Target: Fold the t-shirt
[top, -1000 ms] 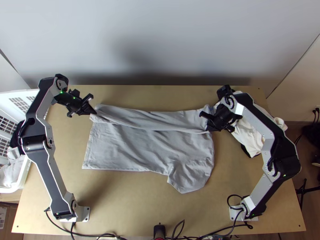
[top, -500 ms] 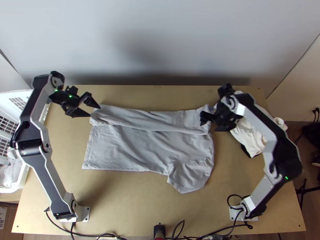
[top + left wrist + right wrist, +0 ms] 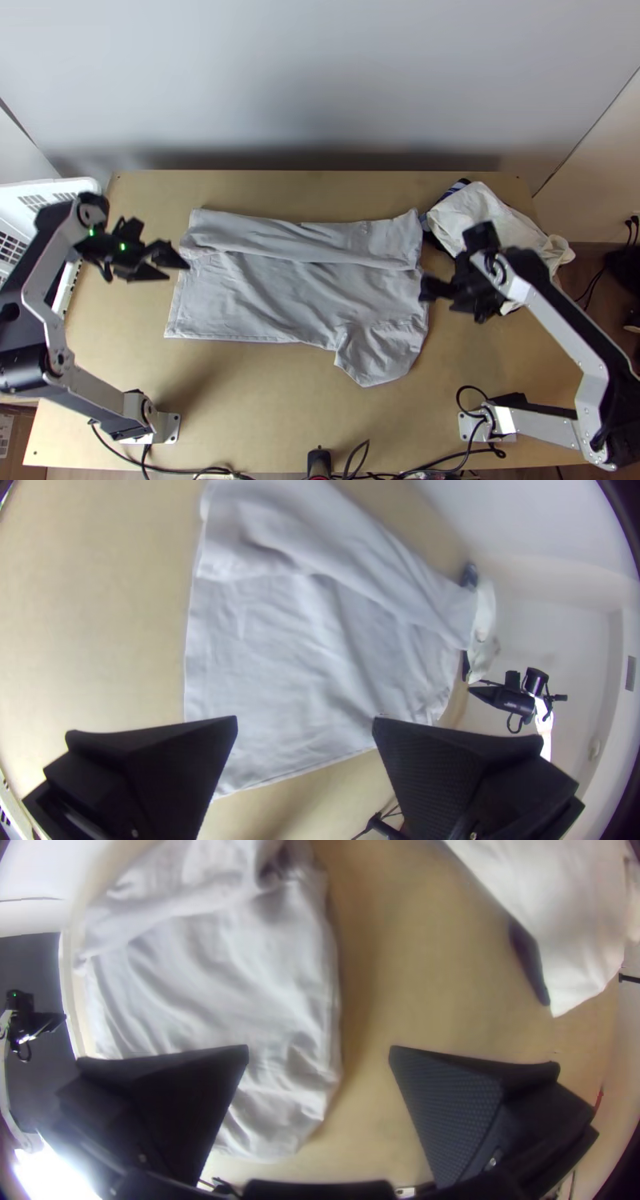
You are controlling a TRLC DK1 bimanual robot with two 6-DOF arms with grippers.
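Note:
One sleeve (image 3: pixel 381 354) sticks out past the t-shirt's near edge (image 3: pixel 338 347), so I expect that sleeve to drag behind and poke out below the fold when the robot folds the t-shirt's near side over.
A light grey t-shirt (image 3: pixel 296 292) lies mostly flat on the table, its far edge turned over in a long strip (image 3: pixel 308 242); one sleeve juts toward the near side. My left gripper (image 3: pixel 178 266) stands open just off the shirt's left edge. Off its right edge is my right gripper (image 3: pixel 438 298). In the left wrist view the left gripper (image 3: pixel 305 720) has its fingers wide apart, with the shirt (image 3: pixel 300 660) beyond them. The right gripper (image 3: pixel 320 1048) is open too in the right wrist view, one finger over the shirt (image 3: pixel 220 987), nothing between them.
A cream cloth (image 3: pixel 472 212) with darker cloth under it is heaped at the table's far right. At the left edge stands a white basket (image 3: pixel 68 186). Bare wood (image 3: pixel 264 400) lies between the shirt and the arms' bases.
Both grippers have drawn back from the shirt's folded strip: the left one leftward and nearer, the right one rightward and nearer. The right one's move uncovers the strip's right end. The shirt lies nearly as before.

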